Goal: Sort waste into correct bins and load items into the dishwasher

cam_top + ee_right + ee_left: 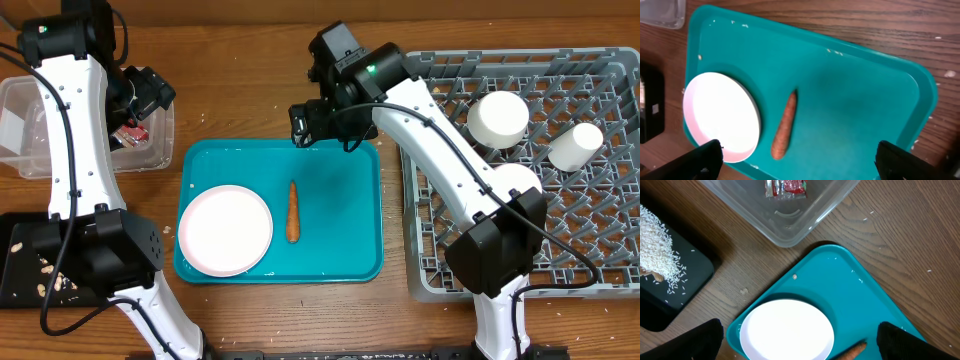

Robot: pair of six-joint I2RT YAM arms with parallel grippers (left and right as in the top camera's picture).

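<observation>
My right gripper is over the teal tray, far from the black tray of scraps (28,265). So it should move right, over the gray dish rack, and my left gripper should pick up the carrot (293,213).
An orange carrot (292,212) (784,125) lies on the teal tray (345,255), right of a large white plate (225,230) (722,115) (786,330). My right gripper (318,122) (800,162) hovers open and empty over the tray's far edge. Beside the clear tub (30,150) (790,220), my left gripper (145,97) (801,344) hangs open and empty; the tub holds a red wrapper (130,135) (785,187). Pale scraps (655,250) lie in the black tray (20,262) (685,287). In the grey dish rack (600,75) stand a white cup (575,146) and two bowls (498,118) (515,180).
My right arm crosses the rack's left side and hides part of one bowl. Small crumbs dot the wooden table (900,235) around the teal tray. My left arm's elbow hangs over the black tray's right end.
</observation>
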